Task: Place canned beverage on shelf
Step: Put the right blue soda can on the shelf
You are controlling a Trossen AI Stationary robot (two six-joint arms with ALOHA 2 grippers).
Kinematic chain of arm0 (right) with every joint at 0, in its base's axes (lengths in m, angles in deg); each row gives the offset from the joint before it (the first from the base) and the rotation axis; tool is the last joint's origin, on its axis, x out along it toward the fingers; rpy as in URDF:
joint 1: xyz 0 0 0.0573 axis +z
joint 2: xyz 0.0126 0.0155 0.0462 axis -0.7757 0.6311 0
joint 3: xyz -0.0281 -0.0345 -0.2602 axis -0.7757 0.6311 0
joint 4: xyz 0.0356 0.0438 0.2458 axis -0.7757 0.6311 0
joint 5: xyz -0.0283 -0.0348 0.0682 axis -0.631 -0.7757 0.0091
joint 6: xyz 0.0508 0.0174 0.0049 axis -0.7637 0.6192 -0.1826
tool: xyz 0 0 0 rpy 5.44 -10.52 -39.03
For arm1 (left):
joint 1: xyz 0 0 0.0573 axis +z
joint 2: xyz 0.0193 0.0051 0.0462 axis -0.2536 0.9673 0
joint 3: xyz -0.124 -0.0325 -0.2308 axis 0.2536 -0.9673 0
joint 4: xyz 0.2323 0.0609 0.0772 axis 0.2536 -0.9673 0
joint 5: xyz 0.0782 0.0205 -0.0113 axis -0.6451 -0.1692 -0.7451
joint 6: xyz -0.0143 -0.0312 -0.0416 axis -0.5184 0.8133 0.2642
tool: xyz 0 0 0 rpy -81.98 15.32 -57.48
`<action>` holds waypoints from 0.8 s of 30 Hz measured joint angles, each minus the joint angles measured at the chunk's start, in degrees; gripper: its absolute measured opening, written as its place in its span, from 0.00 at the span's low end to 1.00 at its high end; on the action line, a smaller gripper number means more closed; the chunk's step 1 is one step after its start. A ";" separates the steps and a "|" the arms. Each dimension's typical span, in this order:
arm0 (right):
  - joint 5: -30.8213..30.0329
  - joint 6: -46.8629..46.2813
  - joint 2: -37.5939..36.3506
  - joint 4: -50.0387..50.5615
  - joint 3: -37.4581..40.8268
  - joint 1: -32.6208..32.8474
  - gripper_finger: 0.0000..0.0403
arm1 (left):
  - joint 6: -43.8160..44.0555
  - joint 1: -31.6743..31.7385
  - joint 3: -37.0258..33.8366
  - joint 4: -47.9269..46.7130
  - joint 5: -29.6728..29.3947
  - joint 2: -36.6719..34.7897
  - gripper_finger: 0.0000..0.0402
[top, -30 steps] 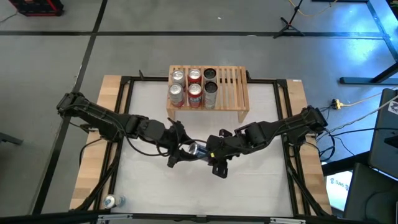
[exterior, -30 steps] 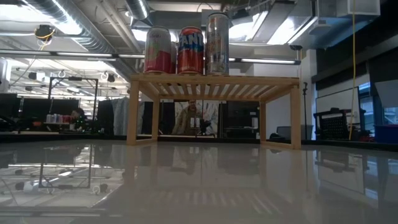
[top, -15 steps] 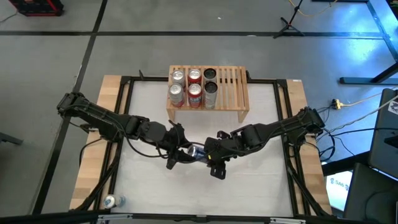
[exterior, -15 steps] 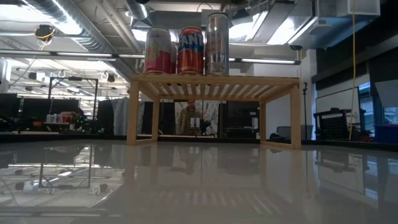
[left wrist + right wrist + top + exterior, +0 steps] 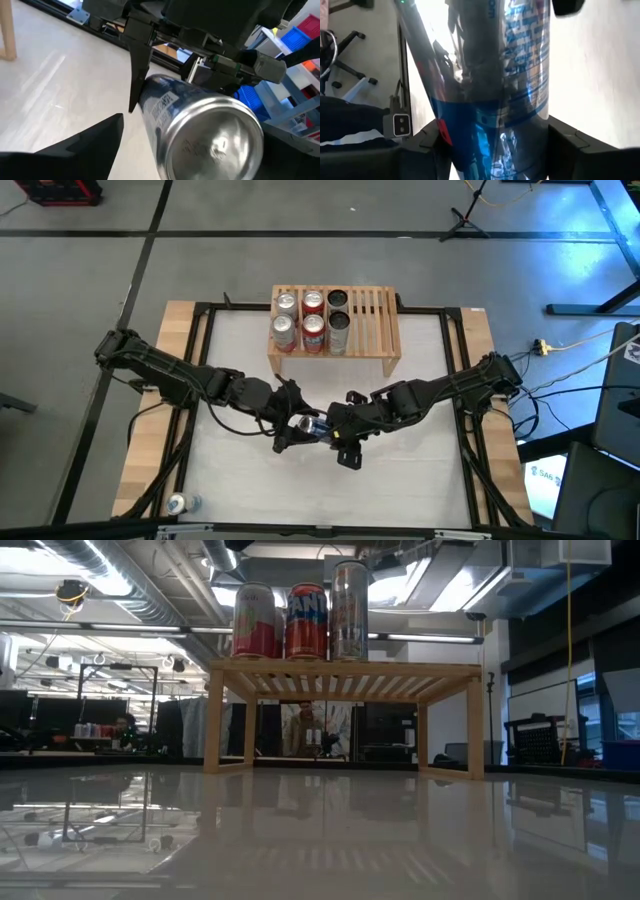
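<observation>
My left gripper is in line with the can (image 5: 314, 426), which slants with its silver end higher, so next my left gripper takes hold of the can's silver end (image 5: 210, 142) squarely and tips it up for my right gripper.
A blue and silver can (image 5: 312, 424) is held over the middle of the table between my two grippers. My left gripper (image 5: 298, 426) is open around it from the table's left. My right gripper (image 5: 330, 430) is shut, with its fingers (image 5: 567, 145) holding the can's other half (image 5: 510, 100). One of them shows beside the can in the left wrist view (image 5: 137, 65). The light-wood shelf (image 5: 370, 315) stands on its side legs at the far edge, with several cans (image 5: 312, 320) upright on its left half. It also shows in the low view (image 5: 345, 675). My left gripper is around the can near its silver end (image 5: 220, 145), which faces the wrist camera. One finger (image 5: 90, 150) shows beside the can's side; the can partly hides the other. The fingers come slanting down from the table's left, along the can. The can slants with its silver end higher, clear of the table.
The right half of the shelf's slatted top (image 5: 378, 310) is bare. A small can or bottle (image 5: 178, 503) lies at the table's near left corner. A black frame (image 5: 200, 360) runs around the white table top.
My right gripper has hardly moved and is still shut on the can. My left gripper has gone slightly toward the right.
</observation>
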 joint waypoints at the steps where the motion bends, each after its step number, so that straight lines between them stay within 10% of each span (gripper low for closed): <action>1: -0.02 0.07 0.01 -0.30 0.00 -0.01 0.52 | -0.04 0.13 0.00 -0.03 0.10 0.00 0.90; 15: 0.02 0.13 0.02 -2.21 -0.02 -0.55 0.53 | -0.59 0.10 0.04 0.89 0.86 0.81 0.73; 24: 3.80 1.87 -0.84 0.60 -0.24 -0.31 0.82 | 0.12 0.17 -0.21 0.21 1.59 -0.22 0.53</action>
